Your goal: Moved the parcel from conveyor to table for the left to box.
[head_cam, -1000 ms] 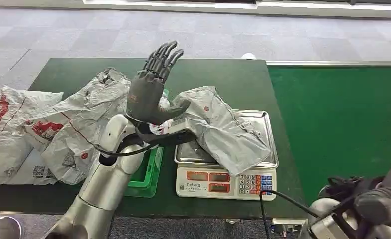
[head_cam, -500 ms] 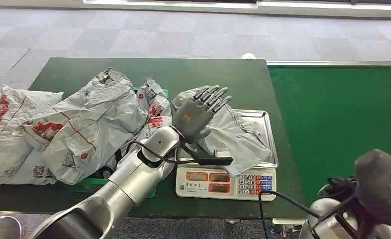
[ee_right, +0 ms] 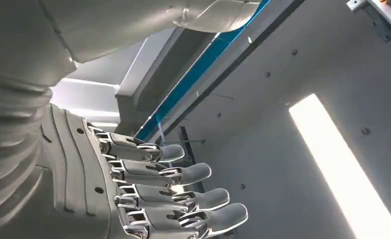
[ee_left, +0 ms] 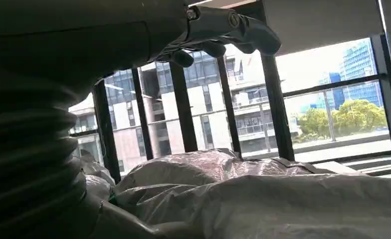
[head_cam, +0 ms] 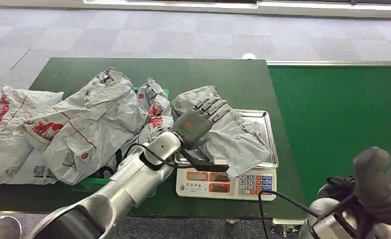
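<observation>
The crumpled grey parcel [head_cam: 228, 139] has loose wrinkles [head_cam: 245, 125] running across it, so I expect its plastic to gather into folds around the robot's grip when the robot lifts it.
A crumpled grey parcel [head_cam: 236, 137] lies on the tray of a white weighing scale [head_cam: 223, 181] near the front of the dark green table [head_cam: 213, 74]. My left hand [head_cam: 198, 122] lies flat over the parcel's left part, fingers spread and pointing away from me, with nothing pinched. In the left wrist view the fingers [ee_left: 218, 30] hover just above the silvery parcel [ee_left: 283, 199]. My right hand [head_cam: 377, 181] hangs low at the front right, off the table. Its fingers [ee_right: 148, 194] are extended and hold nothing.
Several grey and white parcels [head_cam: 94, 119] are heaped on and around a green bin [head_cam: 91, 185] to the scale's left. The green conveyor belt [head_cam: 342, 114] runs along the right of the table. A black cable [head_cam: 283, 196] trails from my right arm.
My left hand has come down from an upright pose above the bin, swung right and lowered onto the parcel on the scale. The right hand has shifted slightly at the bottom right.
</observation>
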You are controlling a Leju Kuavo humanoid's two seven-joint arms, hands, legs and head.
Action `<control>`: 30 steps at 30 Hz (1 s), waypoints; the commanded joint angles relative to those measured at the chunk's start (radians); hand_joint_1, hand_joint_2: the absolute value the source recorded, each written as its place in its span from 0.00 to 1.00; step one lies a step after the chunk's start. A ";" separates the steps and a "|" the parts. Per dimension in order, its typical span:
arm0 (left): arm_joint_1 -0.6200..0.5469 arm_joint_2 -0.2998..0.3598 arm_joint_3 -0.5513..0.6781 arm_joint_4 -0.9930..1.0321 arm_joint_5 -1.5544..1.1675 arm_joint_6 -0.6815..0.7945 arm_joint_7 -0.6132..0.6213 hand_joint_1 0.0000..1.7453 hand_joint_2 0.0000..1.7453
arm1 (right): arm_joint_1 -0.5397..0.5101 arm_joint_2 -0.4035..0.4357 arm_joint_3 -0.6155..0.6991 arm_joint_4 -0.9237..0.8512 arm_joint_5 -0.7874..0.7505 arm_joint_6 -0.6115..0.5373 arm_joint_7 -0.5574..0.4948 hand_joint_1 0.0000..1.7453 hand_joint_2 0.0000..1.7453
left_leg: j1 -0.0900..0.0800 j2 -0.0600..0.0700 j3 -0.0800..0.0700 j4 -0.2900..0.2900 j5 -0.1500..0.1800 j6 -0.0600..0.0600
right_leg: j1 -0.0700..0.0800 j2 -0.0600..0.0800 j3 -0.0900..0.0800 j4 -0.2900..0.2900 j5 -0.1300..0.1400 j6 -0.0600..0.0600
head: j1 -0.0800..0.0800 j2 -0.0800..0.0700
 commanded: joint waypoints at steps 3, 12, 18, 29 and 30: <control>-0.056 0.011 -0.101 0.112 -0.036 0.006 0.015 0.00 1.00 | -0.021 0.082 -0.055 0.047 0.002 0.000 0.000 0.00 1.00 | 0.000 0.000 0.000 0.000 0.000 0.000 | 0.000 0.000 0.000 0.000 0.000 -0.001 | 0.000 0.000; -0.056 0.011 -0.101 0.112 -0.036 0.006 0.015 0.00 1.00 | -0.021 0.082 -0.055 0.047 0.002 0.000 0.000 0.00 1.00 | 0.000 0.000 0.000 -0.001 0.001 0.000 | 0.000 0.001 -0.001 0.000 0.001 -0.001 | 0.000 0.000; -0.060 0.007 -0.116 0.119 -0.055 0.006 0.025 0.00 1.00 | -0.016 0.082 -0.056 0.044 0.002 0.000 0.000 0.00 1.00 | 0.000 0.000 0.000 -0.001 0.001 0.000 | 0.000 0.000 -0.001 0.000 0.001 -0.001 | 0.000 0.000; -0.036 -0.008 -0.183 0.155 -0.129 -0.003 0.039 0.00 1.00 | -0.020 0.081 -0.057 0.050 -0.004 0.000 0.000 0.00 1.00 | 0.000 0.000 0.001 -0.001 0.001 0.000 | 0.000 0.001 0.000 -0.001 0.001 -0.001 | 0.000 0.000; -0.035 -0.010 -0.187 0.159 -0.131 -0.009 0.033 0.00 1.00 | -0.019 0.082 -0.057 0.051 -0.003 0.000 0.000 0.00 1.00 | 0.000 0.000 0.001 -0.001 0.000 0.000 | 0.000 0.000 0.000 0.000 0.000 -0.001 | 0.000 0.000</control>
